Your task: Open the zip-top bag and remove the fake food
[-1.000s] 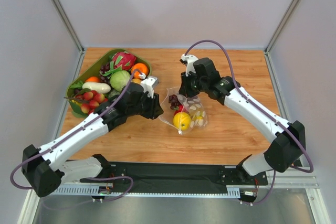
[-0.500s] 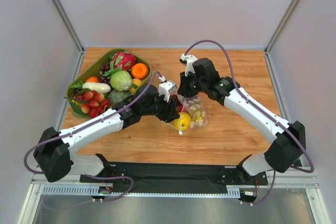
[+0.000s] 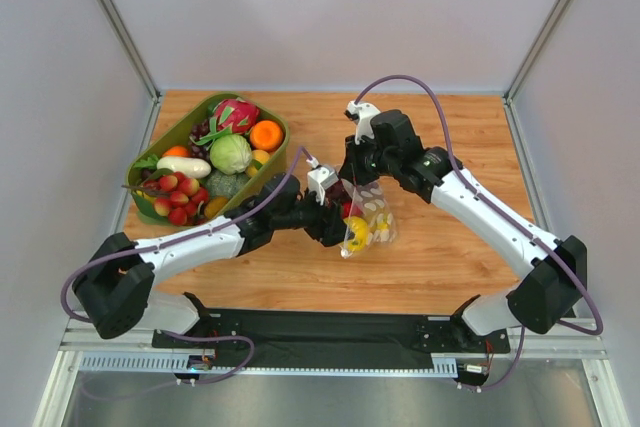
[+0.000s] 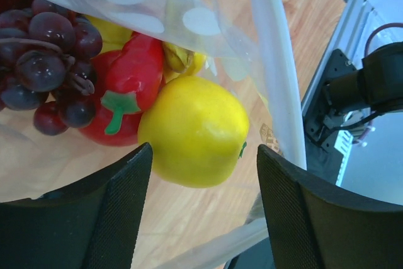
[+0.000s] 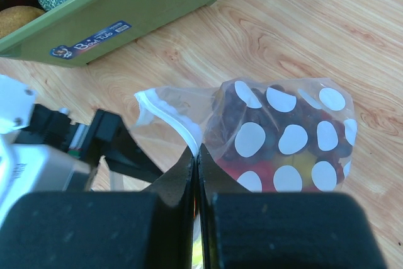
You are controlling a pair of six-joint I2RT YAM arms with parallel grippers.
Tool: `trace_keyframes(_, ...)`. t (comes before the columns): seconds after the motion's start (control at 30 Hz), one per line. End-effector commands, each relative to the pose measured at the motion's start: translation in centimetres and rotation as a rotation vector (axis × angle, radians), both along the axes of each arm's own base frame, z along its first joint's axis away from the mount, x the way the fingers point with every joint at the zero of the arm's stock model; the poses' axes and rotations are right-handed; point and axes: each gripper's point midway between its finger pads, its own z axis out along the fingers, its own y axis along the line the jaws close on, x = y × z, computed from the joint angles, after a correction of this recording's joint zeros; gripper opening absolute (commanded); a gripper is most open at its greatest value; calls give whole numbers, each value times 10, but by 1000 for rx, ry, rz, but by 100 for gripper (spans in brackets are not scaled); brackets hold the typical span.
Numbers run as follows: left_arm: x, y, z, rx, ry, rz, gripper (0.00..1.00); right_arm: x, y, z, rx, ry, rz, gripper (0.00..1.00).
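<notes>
The left gripper's fingers are too close together at the round yellow food's near side [image 4: 165,157], so the robot should open them wider and reach deeper around the yellow food [image 4: 194,129] before it closes them.
The clear dotted zip-top bag [image 3: 368,217] lies mid-table with its mouth open toward the left arm. My right gripper [image 5: 198,152] is shut on the bag's zip edge [image 5: 176,121] and holds it up. My left gripper [image 4: 201,174] is open, its fingers [image 4: 119,200] reaching into the bag's mouth on either side of a round yellow food [image 4: 195,131]. Behind the round yellow food lie a red chili [image 4: 129,77], a dark purple grape bunch [image 4: 47,61] and a bit of yellow banana [image 4: 182,60]. In the top view the round yellow food shows at the left gripper's [image 3: 340,222] tips.
An olive-green bin [image 3: 190,137] with a pink dragon fruit [image 3: 236,113], a green cabbage [image 3: 230,153], an orange and other toy produce stands at the back left; its wall shows in the right wrist view [image 5: 126,11]. The table's front rail [image 4: 343,92] lies beyond the bag.
My left arm has swung right from beside the bin to the bag, and its open gripper has entered the bag's mouth. The right gripper has stayed shut on the bag's edge.
</notes>
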Motion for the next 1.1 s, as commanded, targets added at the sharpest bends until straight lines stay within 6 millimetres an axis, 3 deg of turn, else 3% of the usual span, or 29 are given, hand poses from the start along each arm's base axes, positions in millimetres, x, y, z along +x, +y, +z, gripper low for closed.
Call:
trace_keyframes(0.0,-1,-19,11,-103,3,-40,76,-1,4,26,63,-55,3,0)
trace_keyframes(0.23,1,-31,-8,-64,43,-60,83,-3,1,29,56,-69,7,0)
trace_keyframes(0.27,1,-34,-8,-60,42,-64,89,-3,0,28,53,-70,6,0)
trace_keyframes(0.43,-2,-47,-10,-54,39,-77,86,-3,0,26,53,-70,5,0)
trace_keyframes(0.53,-2,-48,-13,-51,55,-72,57,-2,-1,24,45,-71,4,0)
trace_keyframes(0.57,-2,-47,-15,-45,58,-66,39,-2,-1,25,45,-73,3,0)
trace_keyframes(0.63,-1,-44,-18,-26,59,-55,24,-2,-3,22,37,-70,-2,0)
trace_keyframes(0.83,-2,-36,-11,-10,29,-44,4,-3,-6,16,15,-68,-4,0)
trace_keyframes(0.9,-1,-35,-6,-17,22,-37,5,-2,-8,14,8,-66,-7,0)
trace_keyframes(1.07,-3,-40,-5,-35,44,-51,60,-2,-9,14,5,-69,-10,0)
